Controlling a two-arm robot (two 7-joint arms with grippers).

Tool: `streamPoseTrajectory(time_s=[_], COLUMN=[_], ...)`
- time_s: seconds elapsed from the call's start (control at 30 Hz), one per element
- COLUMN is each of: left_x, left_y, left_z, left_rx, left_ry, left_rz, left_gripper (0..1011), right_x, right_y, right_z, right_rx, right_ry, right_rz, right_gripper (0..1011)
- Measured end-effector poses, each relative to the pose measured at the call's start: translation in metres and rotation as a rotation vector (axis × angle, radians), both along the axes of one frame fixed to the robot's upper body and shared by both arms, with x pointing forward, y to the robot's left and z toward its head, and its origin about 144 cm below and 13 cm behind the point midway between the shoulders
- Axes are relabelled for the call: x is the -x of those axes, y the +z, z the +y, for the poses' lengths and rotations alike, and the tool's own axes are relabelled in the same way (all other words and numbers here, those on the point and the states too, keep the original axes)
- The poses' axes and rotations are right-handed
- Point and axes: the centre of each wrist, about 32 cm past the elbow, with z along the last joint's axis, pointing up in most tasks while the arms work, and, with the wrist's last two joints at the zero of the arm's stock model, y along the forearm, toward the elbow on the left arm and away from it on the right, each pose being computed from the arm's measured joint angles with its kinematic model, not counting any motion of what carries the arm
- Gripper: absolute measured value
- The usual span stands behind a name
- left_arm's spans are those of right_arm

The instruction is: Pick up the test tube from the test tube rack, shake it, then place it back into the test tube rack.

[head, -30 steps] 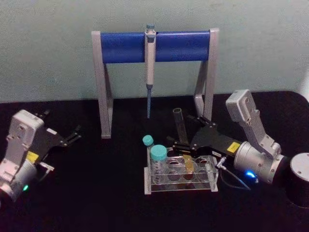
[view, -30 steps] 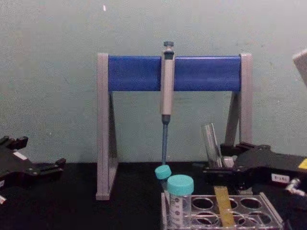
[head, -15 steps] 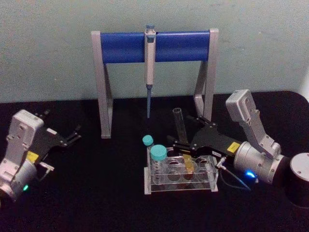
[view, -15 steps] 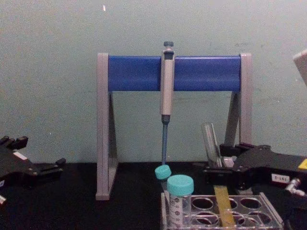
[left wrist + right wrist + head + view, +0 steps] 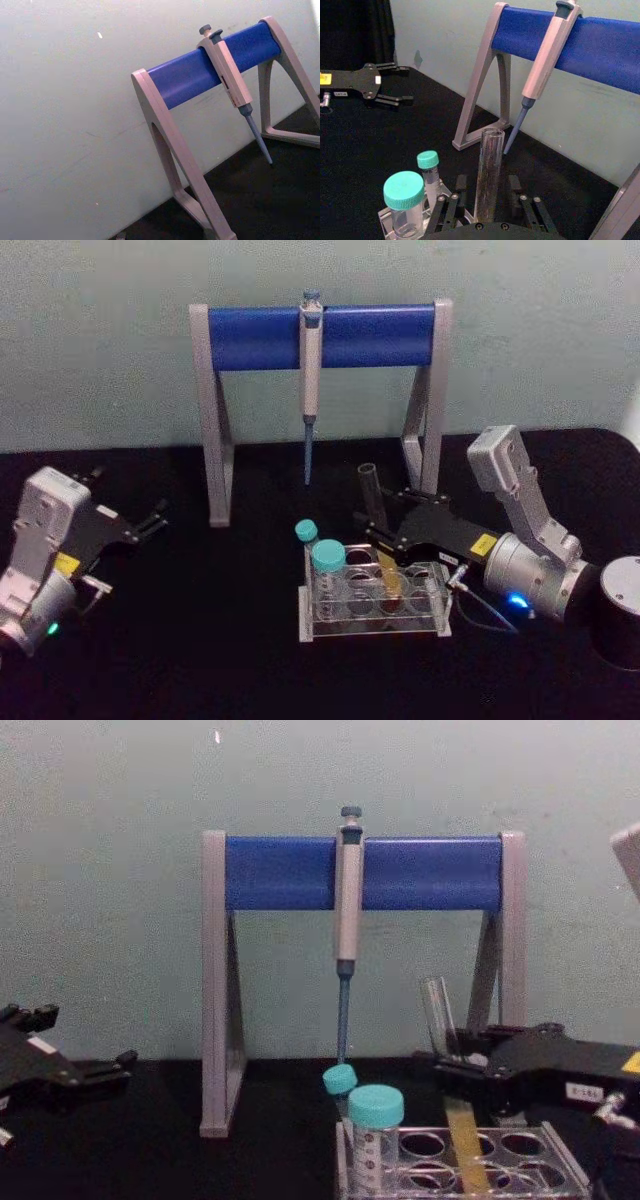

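The test tube (image 5: 437, 1010) leans in a roomy rack hole (image 5: 474, 1144), so I expect the test tube to slide free and leave the rack in place when I lift.
The test tube (image 5: 374, 502), a long clear glass tube with yellow-orange liquid at its foot, stands upright in the test tube rack (image 5: 345, 625), tilted slightly. My right gripper (image 5: 377, 511) is closing around the tube's middle, one finger on each side with small gaps, as the right wrist view shows around the test tube (image 5: 489, 165). From the chest the right gripper (image 5: 450, 1065) comes in from the right beside the test tube (image 5: 437, 1015). My left gripper (image 5: 155, 518) rests open at the far left of the table.
Two teal-capped tubes (image 5: 328, 558) stand in the rack's left end. Behind the rack is a grey-and-blue pipette stand (image 5: 215, 420), with a grey-blue pipette (image 5: 310, 370) hanging from its bar. A pale wall closes off the back.
My right gripper's fingertips have closed in around the tube. The tube stays in the rack, and the left arm has not moved.
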Motion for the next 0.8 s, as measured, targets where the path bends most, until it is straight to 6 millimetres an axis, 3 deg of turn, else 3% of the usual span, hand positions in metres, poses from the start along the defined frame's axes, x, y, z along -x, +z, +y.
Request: streamPoseTrajectory(time_s=[0.17,0.3,0.8], left_x=[0.0000,0.0000,0.0000], left_y=[0.0000,0.0000,0.0000], left_z=[0.0000,0.0000,0.0000], left_rx=[0.000,0.000,0.000], left_ry=[0.000,0.000,0.000], left_rz=[0.000,0.000,0.000], left_gripper=[1001,1001,1001], right_x=[0.0000,0.0000,0.0000], right_y=[0.0000,0.0000,0.0000], right_z=[0.0000,0.0000,0.0000], right_rx=[0.000,0.000,0.000], right_ry=[0.000,-0.001,-0.001], right_rz=[0.001,0.001,0.001], right_gripper=[353,246,229])
